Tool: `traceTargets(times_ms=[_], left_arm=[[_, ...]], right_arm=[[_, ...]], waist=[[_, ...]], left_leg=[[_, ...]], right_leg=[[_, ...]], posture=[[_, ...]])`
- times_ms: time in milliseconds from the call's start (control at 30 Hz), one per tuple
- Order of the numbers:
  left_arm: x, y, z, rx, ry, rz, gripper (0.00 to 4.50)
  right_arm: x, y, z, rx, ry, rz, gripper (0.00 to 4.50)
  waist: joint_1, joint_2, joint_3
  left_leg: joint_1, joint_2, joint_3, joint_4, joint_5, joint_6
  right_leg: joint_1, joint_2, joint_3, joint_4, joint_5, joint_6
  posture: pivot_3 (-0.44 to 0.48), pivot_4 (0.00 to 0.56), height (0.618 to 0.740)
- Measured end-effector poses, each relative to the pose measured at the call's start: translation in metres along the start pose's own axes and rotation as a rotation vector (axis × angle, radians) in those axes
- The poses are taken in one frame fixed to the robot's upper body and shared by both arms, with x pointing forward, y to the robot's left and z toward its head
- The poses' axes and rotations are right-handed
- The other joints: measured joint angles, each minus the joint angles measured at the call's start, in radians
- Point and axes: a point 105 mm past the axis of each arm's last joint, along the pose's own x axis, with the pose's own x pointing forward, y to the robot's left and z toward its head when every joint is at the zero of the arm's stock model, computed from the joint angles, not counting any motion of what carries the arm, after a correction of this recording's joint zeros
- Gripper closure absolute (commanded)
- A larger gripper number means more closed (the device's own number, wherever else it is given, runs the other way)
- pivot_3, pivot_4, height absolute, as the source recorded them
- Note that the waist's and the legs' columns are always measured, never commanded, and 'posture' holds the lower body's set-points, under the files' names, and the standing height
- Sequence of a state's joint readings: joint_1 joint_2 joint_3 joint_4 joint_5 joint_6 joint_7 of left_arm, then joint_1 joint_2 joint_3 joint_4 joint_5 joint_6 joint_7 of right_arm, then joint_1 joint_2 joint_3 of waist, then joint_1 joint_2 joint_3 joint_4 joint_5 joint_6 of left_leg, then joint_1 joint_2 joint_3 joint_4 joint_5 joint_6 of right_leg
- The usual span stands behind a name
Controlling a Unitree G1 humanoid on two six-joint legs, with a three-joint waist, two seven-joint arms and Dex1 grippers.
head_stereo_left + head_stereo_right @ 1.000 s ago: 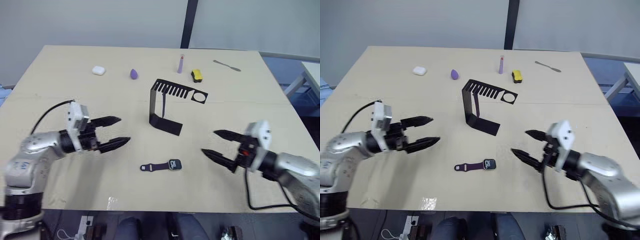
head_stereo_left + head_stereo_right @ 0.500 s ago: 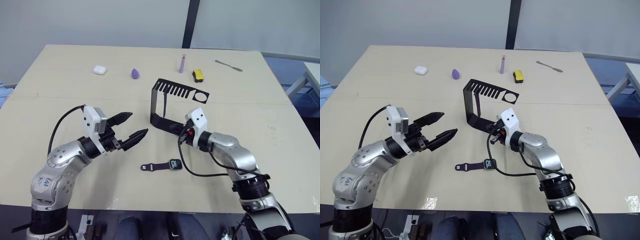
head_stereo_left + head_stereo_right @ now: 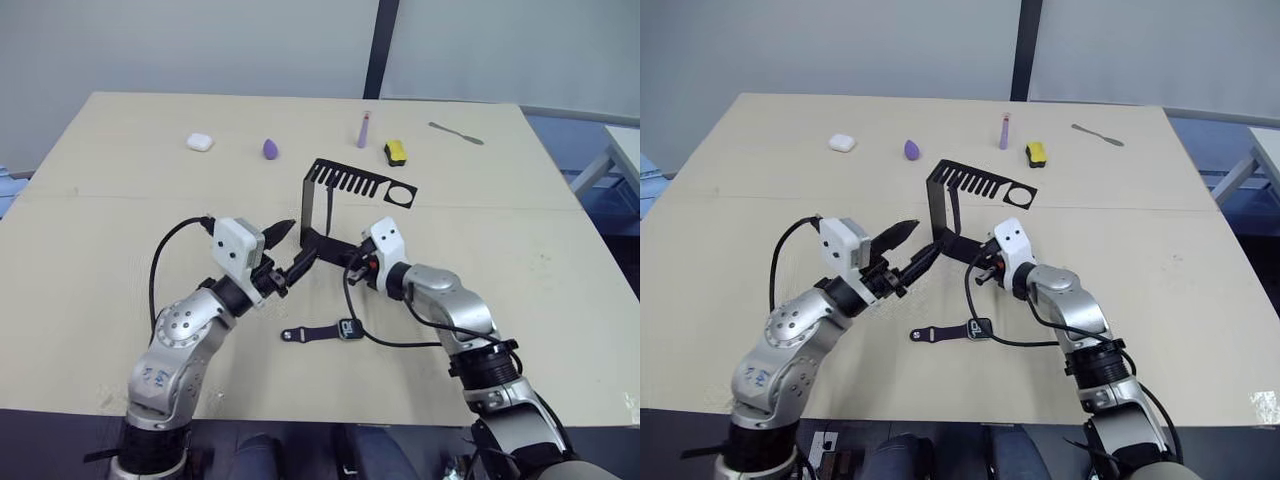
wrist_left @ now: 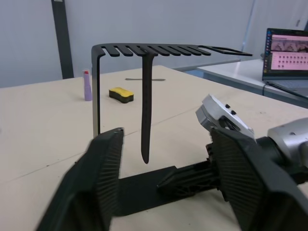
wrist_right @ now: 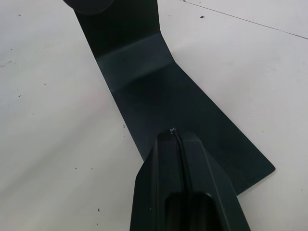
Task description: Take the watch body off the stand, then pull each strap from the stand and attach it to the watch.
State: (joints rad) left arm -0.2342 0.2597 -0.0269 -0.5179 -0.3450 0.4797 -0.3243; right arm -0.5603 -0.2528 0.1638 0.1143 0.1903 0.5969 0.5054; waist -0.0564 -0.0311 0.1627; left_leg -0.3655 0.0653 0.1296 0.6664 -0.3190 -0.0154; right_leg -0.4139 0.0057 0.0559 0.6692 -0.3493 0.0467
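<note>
My right gripper's tip (image 3: pixel 353 264) is resting on the stand's base foot, so I expect the strap (image 3: pixel 330 208) to come loose and the stand to stay in place when I pull.
The black stand (image 3: pixel 318 213) stands mid-table, its slotted top plate (image 3: pixel 362 181) pointing right. One dark strap (image 4: pixel 146 106) hangs from a slot. In front of the stand, the watch body (image 3: pixel 349 328) lies flat on the table with the other strap (image 3: pixel 308 334) joined to it. My left gripper (image 3: pixel 297 245) is open just left of the stand's upright. In the left wrist view the hanging strap shows beyond the gap between its fingers (image 4: pixel 103 178). My right gripper (image 5: pixel 174 134) is shut, its tip resting on the stand's base foot (image 5: pixel 144 86).
Along the far side lie a white case (image 3: pixel 199 142), a purple teardrop piece (image 3: pixel 270 149), an upright lilac tube (image 3: pixel 362 128), a yellow-and-black object (image 3: pixel 395 152) and a grey utensil (image 3: pixel 455 132). A laptop (image 4: pixel 288 53) sits on another table to the right.
My left gripper has moved right up to the stand and its fingers have come closer together. My right gripper came in from the front right, shut, and settled on the base foot.
</note>
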Motion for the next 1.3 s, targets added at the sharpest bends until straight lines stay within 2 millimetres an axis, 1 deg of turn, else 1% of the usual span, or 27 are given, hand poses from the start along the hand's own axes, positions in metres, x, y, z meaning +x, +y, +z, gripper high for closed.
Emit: traceTargets(times_ms=[200,367,533,667,767,800,833,900,933,1100,1233,1300], left_arm=[[0.025,-0.005,-0.008,0.055,0.012,0.045,1.77],[0.036,0.002,-0.020,0.093,0.041,0.115,1.77],[0.052,0.004,-0.026,0.079,0.047,0.135,1.77],[0.066,0.001,-0.031,0.070,0.058,0.121,1.77],[0.073,0.000,-0.032,0.060,0.050,0.118,2.57],[0.074,0.000,-0.032,0.058,0.047,0.118,2.98],[0.076,0.001,-0.032,0.057,0.045,0.118,3.65],[0.077,0.001,-0.029,0.060,0.032,0.120,4.40],[0.077,0.002,-0.027,0.061,0.020,0.124,4.48],[0.075,0.005,-0.023,0.065,-0.004,0.134,4.48],[0.069,0.004,-0.018,0.079,-0.027,0.134,4.48],[0.064,0.005,-0.013,0.089,-0.049,0.133,4.48]], right_arm=[[-0.003,0.001,-0.002,0.006,0.009,-0.003,4.50],[-0.004,-0.001,-0.002,0.007,0.015,-0.009,4.50],[-0.005,-0.003,-0.002,0.002,0.021,-0.019,4.50],[-0.005,-0.003,-0.002,0.004,0.024,-0.019,4.50],[-0.005,-0.003,-0.001,0.004,0.026,-0.019,4.50],[-0.005,-0.003,-0.001,0.004,0.026,-0.019,4.50],[-0.005,-0.004,-0.001,0.004,0.026,-0.019,4.50],[-0.005,-0.004,-0.001,0.005,0.026,-0.020,4.50],[-0.005,-0.004,-0.001,0.005,0.026,-0.020,4.50],[-0.006,-0.005,-0.001,0.009,0.026,-0.025,4.50],[-0.006,-0.005,-0.001,0.009,0.027,-0.026,4.50],[-0.006,-0.005,-0.001,0.009,0.027,-0.026,4.50]], waist=[[0.002,0.000,-0.001],[0.002,0.000,-0.001],[0.002,0.000,-0.001],[0.003,0.000,-0.001],[0.003,0.000,-0.001],[0.003,0.000,-0.001],[0.003,0.000,-0.001],[0.003,0.000,-0.001],[0.003,0.000,-0.001],[0.002,0.000,-0.001],[0.002,0.000,-0.001],[0.002,0.000,-0.001]], left_leg=[[0.000,0.000,0.000,0.000,0.000,0.000],[0.002,0.000,0.001,-0.001,0.000,0.000],[0.004,0.000,0.002,-0.001,0.000,0.000],[0.005,0.000,0.003,-0.002,0.000,0.000],[0.005,0.000,0.003,-0.002,0.000,0.000],[0.005,0.000,0.003,-0.002,0.000,0.000],[0.005,0.000,0.003,-0.002,0.000,0.000],[0.005,0.000,0.003,-0.002,0.000,0.000],[0.005,0.000,0.003,-0.002,0.000,0.000],[0.005,0.000,0.004,-0.002,0.000,0.000],[0.006,0.000,0.004,-0.003,0.000,0.000],[0.006,0.000,0.004,-0.003,0.000,0.000]], right_leg=[[0.001,0.000,0.000,-0.001,0.000,0.000],[0.001,0.000,0.000,0.000,0.000,0.000],[0.002,0.000,0.001,-0.001,0.000,0.000],[0.003,0.000,0.002,0.000,0.000,0.000],[0.003,0.000,0.002,0.000,0.000,0.000],[0.003,0.000,0.002,0.000,0.000,0.000],[0.003,0.000,0.002,0.000,0.000,0.000],[0.003,0.000,0.002,0.000,0.000,0.000],[0.003,0.000,0.002,0.000,0.000,0.000],[0.003,0.000,0.002,0.000,0.000,0.000],[0.003,0.000,0.002,0.000,0.000,0.000],[0.003,0.000,0.002,0.000,0.000,0.000]], posture=[[0.000,0.150,0.740],[0.000,0.150,0.740],[0.000,0.150,0.740],[0.000,0.150,0.740],[0.000,0.150,0.740],[0.000,0.150,0.740],[0.000,0.150,0.740],[0.000,0.150,0.740],[0.000,0.150,0.740],[0.000,0.150,0.740],[0.000,0.150,0.740],[0.000,0.150,0.740]])
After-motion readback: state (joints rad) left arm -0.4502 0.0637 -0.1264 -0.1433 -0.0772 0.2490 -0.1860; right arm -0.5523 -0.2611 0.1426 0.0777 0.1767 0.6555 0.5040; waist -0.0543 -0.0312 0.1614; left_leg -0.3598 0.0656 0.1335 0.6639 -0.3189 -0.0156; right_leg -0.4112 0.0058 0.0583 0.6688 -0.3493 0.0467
